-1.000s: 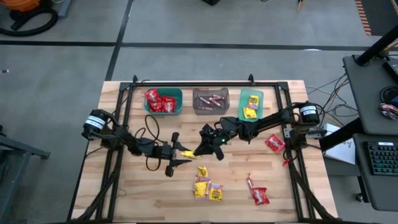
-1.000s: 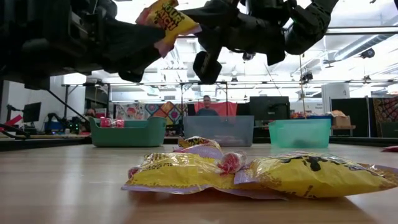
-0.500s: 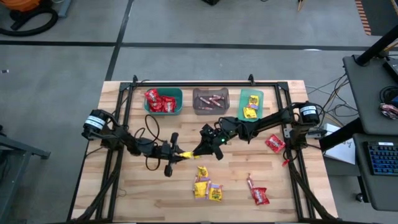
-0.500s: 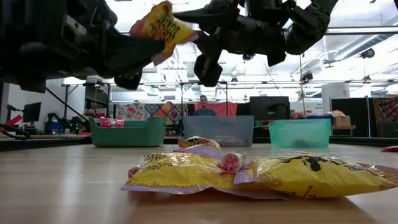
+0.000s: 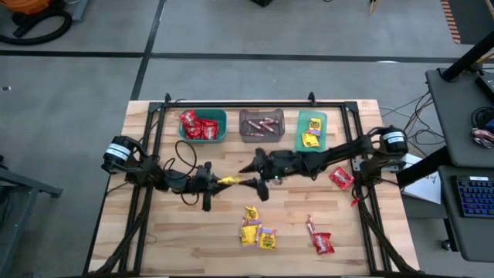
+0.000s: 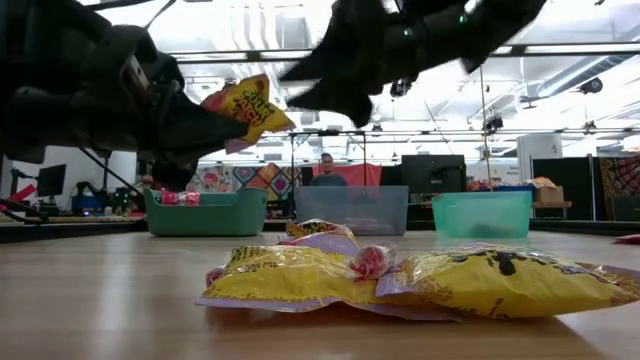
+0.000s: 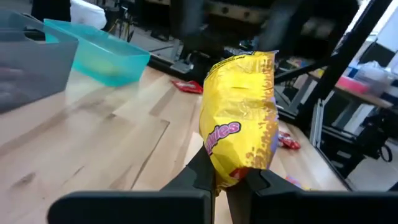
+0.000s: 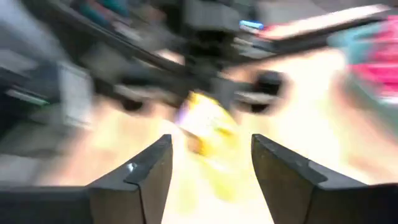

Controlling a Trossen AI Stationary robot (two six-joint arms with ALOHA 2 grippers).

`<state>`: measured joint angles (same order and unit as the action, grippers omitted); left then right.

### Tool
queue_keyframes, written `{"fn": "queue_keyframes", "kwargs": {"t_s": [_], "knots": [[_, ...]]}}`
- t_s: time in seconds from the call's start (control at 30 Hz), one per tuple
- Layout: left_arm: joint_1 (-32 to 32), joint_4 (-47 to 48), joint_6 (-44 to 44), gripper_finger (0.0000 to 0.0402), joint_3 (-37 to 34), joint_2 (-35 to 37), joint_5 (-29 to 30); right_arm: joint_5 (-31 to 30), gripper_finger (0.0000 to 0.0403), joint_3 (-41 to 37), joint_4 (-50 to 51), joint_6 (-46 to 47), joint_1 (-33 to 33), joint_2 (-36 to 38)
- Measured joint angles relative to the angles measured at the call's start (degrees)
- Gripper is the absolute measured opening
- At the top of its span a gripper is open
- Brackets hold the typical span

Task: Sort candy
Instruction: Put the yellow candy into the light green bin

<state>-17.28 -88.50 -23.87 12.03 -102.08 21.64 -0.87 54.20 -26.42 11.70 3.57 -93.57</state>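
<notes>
The green bin (image 5: 311, 130) for the yellow packet is far away from my left gripper. So my right gripper should grab the packet's loose end (image 6: 276, 119) and bring the packet over.
A yellow candy packet (image 5: 228, 181) hangs above the table's middle with my left gripper (image 5: 213, 184) shut on it; it also shows in the left wrist view (image 7: 239, 118) and the low view (image 6: 246, 107). My right gripper (image 5: 252, 179) stands open just to the packet's right, fingers spread (image 8: 211, 171), the packet (image 8: 205, 124) ahead of them, untouched. More candy lies on the table: yellow packets (image 5: 255, 230) and red packets (image 5: 322, 243). My left gripper pinches the packet's end nearest the wrist (image 7: 229, 175) between its two fingers. The fingers lie level and come from the table's left. The packet is lifted clear of the table and sticks out beyond the fingertips, tilted a little upward (image 6: 250, 100).
Along the far edge stand a teal bin (image 5: 221, 131) with red packets, a grey bin (image 5: 261, 135) with pinkish sticks and a green bin (image 5: 322, 122) with yellow packets. A red packet (image 5: 340, 177) lies near the right arm. A person stands in the room behind (image 6: 327, 170).
The yellow packet has passed from my right gripper to my left. My left gripper, open a second ago, has shut on the packet, rolled and sunk a little with it. My right gripper has opened, let go and shifted a little.
</notes>
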Motion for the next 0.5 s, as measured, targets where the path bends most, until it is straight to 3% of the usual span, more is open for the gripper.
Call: {"fn": "queue_keyframes", "kwargs": {"t_s": [0.1,0.5], "knots": [[0.00,-0.01,-0.87,0.0000,0.10,-0.01,0.40,-8.49,0.0218,2.42,6.50,-5.35,1.75,0.06],[0.07,1.58,1.90,0.0000,3.56,-0.02,1.43,-4.67,0.0197,6.78,6.86,-6.83,2.45,-3.49]]}}
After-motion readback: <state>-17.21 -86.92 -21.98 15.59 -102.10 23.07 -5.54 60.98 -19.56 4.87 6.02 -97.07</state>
